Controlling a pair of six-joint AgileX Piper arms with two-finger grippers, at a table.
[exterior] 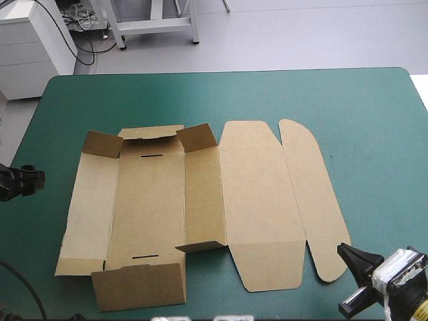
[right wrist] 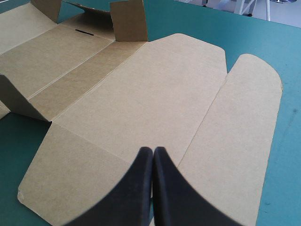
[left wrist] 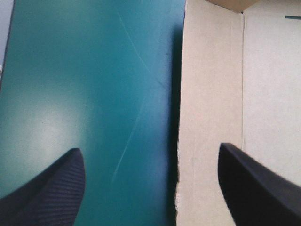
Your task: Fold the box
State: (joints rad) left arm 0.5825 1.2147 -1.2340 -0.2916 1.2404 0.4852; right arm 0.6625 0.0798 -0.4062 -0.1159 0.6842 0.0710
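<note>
I expect the whole brown box to swing around with its lid trailing when I pull the brown box's outer side point(exterior: 87, 206), because creases point(exterior: 114, 206) join that side to the bottom and lid panels.
The brown box point(exterior: 200, 200) lies mostly flat in the middle of the teal-green table, lid panels spread to the right, small corner flaps and the far end flap point(exterior: 150, 132) partly raised. My left gripper point(exterior: 23, 179) hovers at the table's left side, open, its fingers point(left wrist: 249, 183) straddling the box's left wall edge point(left wrist: 181, 117). My right gripper point(exterior: 354, 262) sits at the near right, shut, pointing over the lid point(right wrist: 155, 94) with its tip point(right wrist: 153, 151) above the board. The rounded tuck flap point(right wrist: 244, 117) lies beside it.
A near end flap point(exterior: 139, 286) of the box lies close to the table's front edge. Bare teal-green cover point(exterior: 374, 134) spreads to the right and far side of the box. White furniture point(exterior: 33, 40) stands beyond the far left corner.
</note>
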